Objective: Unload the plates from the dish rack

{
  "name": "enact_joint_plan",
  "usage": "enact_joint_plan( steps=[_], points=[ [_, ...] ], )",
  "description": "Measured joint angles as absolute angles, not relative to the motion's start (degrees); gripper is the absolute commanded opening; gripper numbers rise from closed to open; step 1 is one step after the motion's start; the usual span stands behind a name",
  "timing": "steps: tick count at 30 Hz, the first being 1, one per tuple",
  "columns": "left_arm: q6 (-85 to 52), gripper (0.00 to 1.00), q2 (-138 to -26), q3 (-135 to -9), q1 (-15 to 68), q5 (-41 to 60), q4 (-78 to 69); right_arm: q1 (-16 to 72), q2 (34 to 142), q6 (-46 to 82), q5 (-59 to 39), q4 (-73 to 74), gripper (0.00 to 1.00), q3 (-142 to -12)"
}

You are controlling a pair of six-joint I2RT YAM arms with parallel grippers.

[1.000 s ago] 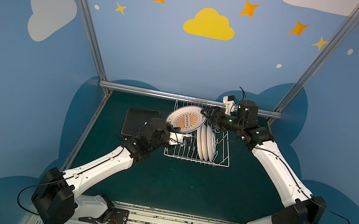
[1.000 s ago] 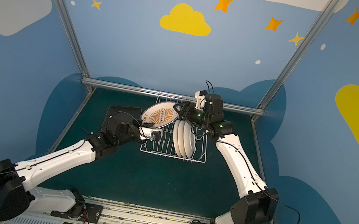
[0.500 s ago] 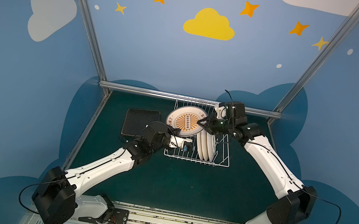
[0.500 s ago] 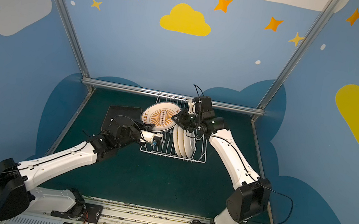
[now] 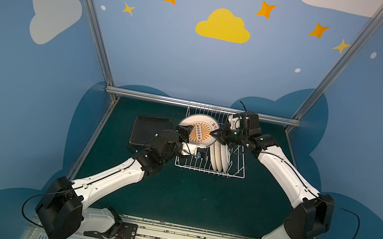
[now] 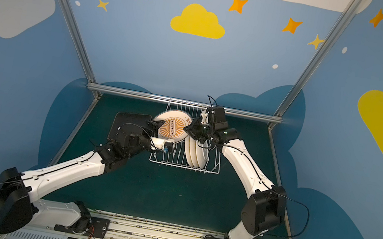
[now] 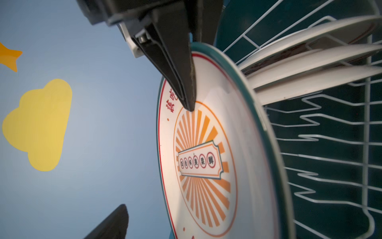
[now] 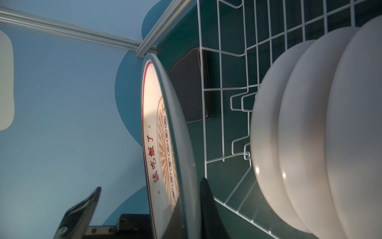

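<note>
Next, I lift the sunburst plate (image 5: 200, 132) clear of the rack and hand its opposite rim (image 5: 182, 119) to my left gripper, because the plate hangs tilted low over the rack in my right gripper.
A round white plate with an orange sunburst (image 5: 198, 133) (image 6: 172, 128) hangs tilted, face up, over the left end of the white wire dish rack (image 5: 207, 172) (image 6: 184, 167). My right gripper (image 5: 214, 132) (image 6: 187, 129) is shut on its right rim; in the left wrist view its fingers (image 7: 177, 78) pinch the plate (image 7: 206, 165). My left gripper (image 5: 185, 135) stands open around the left rim, one finger (image 7: 113, 221) clear of the face. Three white plates (image 5: 219, 157) (image 8: 310, 124) stand upright in the rack. Black square plates (image 5: 150, 128) (image 8: 186, 93) lie stacked left of it.
The rack sits at the back of the green mat (image 5: 184, 198), close to the metal frame bar (image 5: 151, 97). Blue walls close in the back and both sides. Upright rack tines (image 7: 330, 161) stand just behind the held plate.
My right gripper moved onto the sunburst plate's right rim and shut on it. My left gripper, shut on the left rim before, has opened. The plate has hardly moved.
</note>
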State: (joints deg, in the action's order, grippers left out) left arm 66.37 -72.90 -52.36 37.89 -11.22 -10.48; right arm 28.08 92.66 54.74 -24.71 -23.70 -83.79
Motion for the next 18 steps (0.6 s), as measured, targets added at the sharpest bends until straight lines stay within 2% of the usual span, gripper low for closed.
enact_joint_plan(
  steps=[4, 10, 18],
  points=[
    [58.6, 0.99, -70.4, -52.4, 37.2, -9.8, -8.4, 25.5, 91.0, 56.5, -24.8, -19.6, 0.00, -79.9],
    [40.5, 0.99, -64.8, -53.5, 31.8, -3.7, -3.8, 22.3, 87.4, 56.4, -24.7, -15.3, 0.00, -78.0],
    [2.6, 0.99, -66.6, -62.2, 19.9, 7.3, 1.0, 21.7, 83.2, 54.0, -24.8, -8.4, 0.00, -73.4]
  ],
)
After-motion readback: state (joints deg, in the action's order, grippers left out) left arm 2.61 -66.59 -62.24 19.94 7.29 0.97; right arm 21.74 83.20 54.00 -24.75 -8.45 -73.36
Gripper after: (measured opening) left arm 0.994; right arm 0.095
